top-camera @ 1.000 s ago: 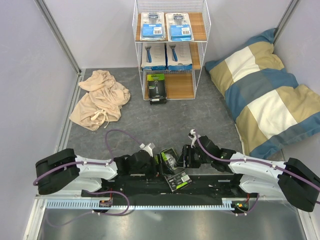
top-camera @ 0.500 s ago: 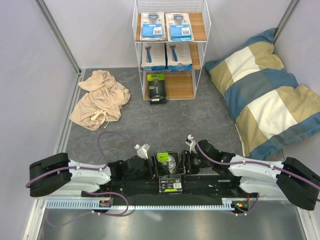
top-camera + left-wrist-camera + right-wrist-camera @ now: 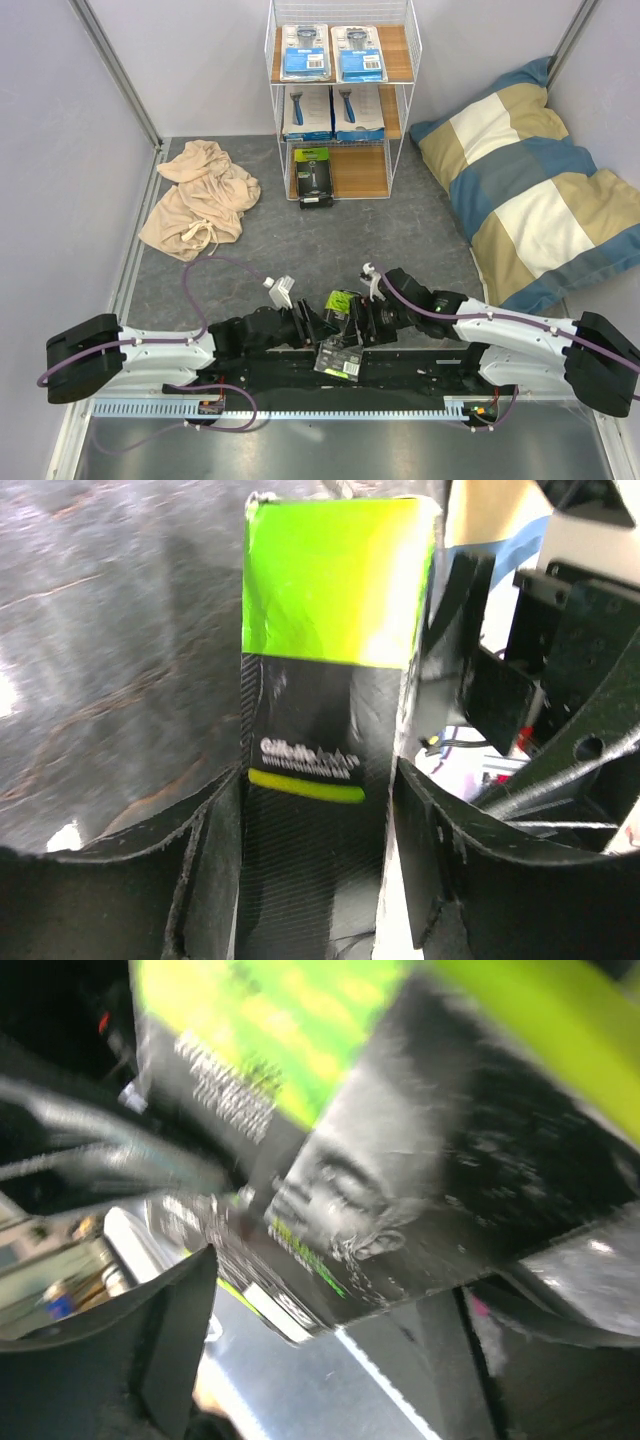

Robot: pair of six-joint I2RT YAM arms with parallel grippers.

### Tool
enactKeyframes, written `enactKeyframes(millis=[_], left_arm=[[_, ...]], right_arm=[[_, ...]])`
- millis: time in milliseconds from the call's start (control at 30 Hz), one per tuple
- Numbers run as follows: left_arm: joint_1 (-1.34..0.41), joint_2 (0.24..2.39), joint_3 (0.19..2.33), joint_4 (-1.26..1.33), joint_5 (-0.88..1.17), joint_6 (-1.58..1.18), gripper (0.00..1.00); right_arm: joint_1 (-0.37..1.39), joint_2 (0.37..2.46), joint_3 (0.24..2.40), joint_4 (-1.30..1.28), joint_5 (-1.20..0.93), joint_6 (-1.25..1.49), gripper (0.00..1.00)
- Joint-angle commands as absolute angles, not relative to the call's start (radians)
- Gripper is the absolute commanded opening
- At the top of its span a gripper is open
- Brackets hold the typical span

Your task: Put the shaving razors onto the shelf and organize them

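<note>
The black-and-green box (image 3: 365,1195) sits at a slant across my right gripper's fingers. My right gripper should move outward and take the box's lower end (image 3: 338,364) once my left gripper sets the box straight.
The white wire shelf (image 3: 360,172) stands at the back. Two white-and-blue blister cards (image 3: 305,52) lie on its top board, two white razor packs (image 3: 307,112) on the middle board, and one black-and-green box (image 3: 312,172) on the bottom board at the left. A second black-and-green box (image 3: 338,335) hangs tilted between the arms near the front edge. My left gripper (image 3: 322,326) is shut on it; in the left wrist view its narrow side (image 3: 320,730) sits between my fingers (image 3: 215,870). My right gripper (image 3: 362,322) is open right beside the box (image 3: 400,1190), its fingers (image 3: 175,1330) spread wide.
A crumpled beige cloth (image 3: 200,197) lies on the floor at the left. A large striped pillow (image 3: 530,190) fills the right side. A metal rail (image 3: 300,408) runs along the near edge under the arms. The bottom board's right half is bare.
The held box has turned from facing the camera to tilted, green end towards the shelf. My left arm has risen a little. The right gripper has opened off the box.
</note>
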State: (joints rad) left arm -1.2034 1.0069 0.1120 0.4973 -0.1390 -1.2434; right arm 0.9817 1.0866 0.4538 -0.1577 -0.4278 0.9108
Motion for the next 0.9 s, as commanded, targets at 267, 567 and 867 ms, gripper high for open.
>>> enactKeyframes(millis=[267,567,867], left_arm=[[-1.186,0.974,0.282,0.463,-0.130,-1.132,0.02],[-1.062,1.037,0.350,0.468,-0.012,-1.085,0.02],[-0.862,1.153,0.445,0.511,0.216,-1.025,0.02]], right_arm=[[0.939,0.951,0.690,-0.385,-0.078,0.795,0.98],[0.908,0.767,0.752,-0.572,0.205,0.801,0.98],[0.900,0.716,0.790,-0.618,0.259,0.775,0.98]])
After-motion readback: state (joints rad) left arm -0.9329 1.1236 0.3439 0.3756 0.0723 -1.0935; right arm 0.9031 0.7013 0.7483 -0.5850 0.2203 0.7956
